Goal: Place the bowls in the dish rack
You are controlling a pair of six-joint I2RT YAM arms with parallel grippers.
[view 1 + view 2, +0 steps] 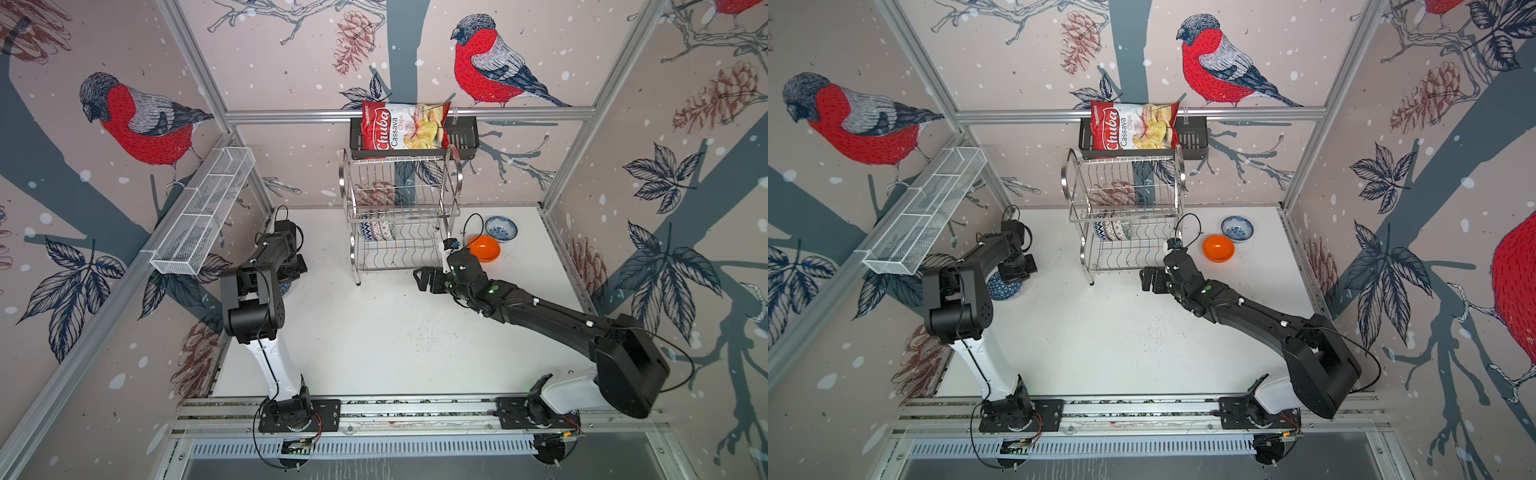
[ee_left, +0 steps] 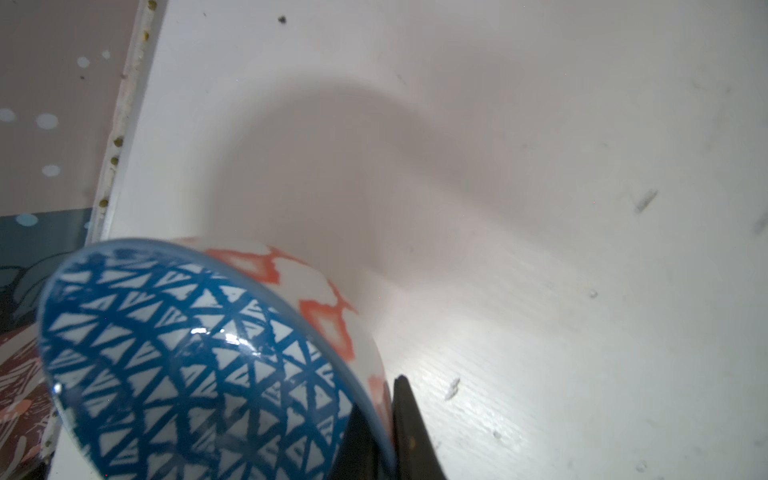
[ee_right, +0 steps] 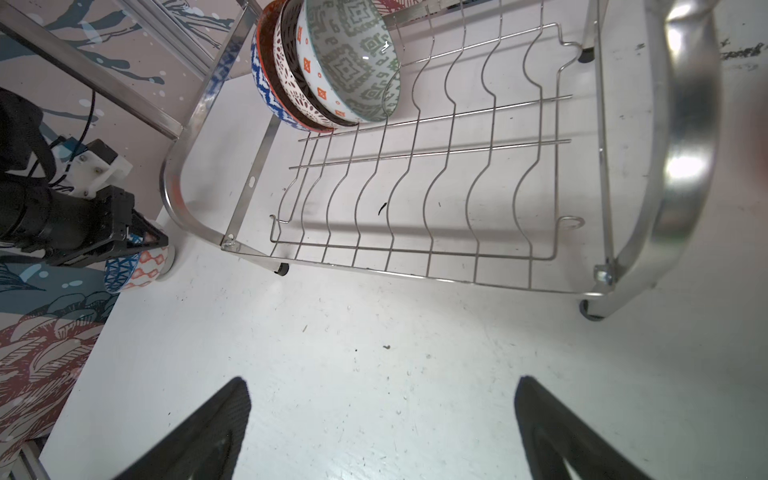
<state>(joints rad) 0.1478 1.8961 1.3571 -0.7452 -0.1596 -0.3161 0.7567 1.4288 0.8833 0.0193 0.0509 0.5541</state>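
I should keep carrying the blue-triangle bowl (image 2: 340, 364) by its rim in my left gripper until the bowl rests on the table before the dish rack (image 1: 406, 304), because that spot is clear.
My left gripper (image 2: 384, 432) is shut on the rim of a bowl (image 2: 187, 365) with blue triangles inside and orange diamonds outside. One finger is inside the rim and one outside. This bowl (image 1: 1003, 286) is tilted, low over the table by the left wall. The dish rack (image 1: 401, 216) stands at the back. Three patterned bowls (image 3: 332, 66) stand on edge at the left end of its lower tier. A plain orange bowl (image 1: 484, 248) and a white-blue floral bowl (image 1: 500, 227) sit on the table right of the rack. My right gripper (image 3: 382, 415) is open and empty in front of the rack.
A long white mesh basket (image 1: 203, 216) hangs on the left wall above my left arm. A black basket (image 1: 463, 143) with a chips bag (image 1: 403, 126) hangs on the back rail over the rack. The left wall runs close beside the held bowl.
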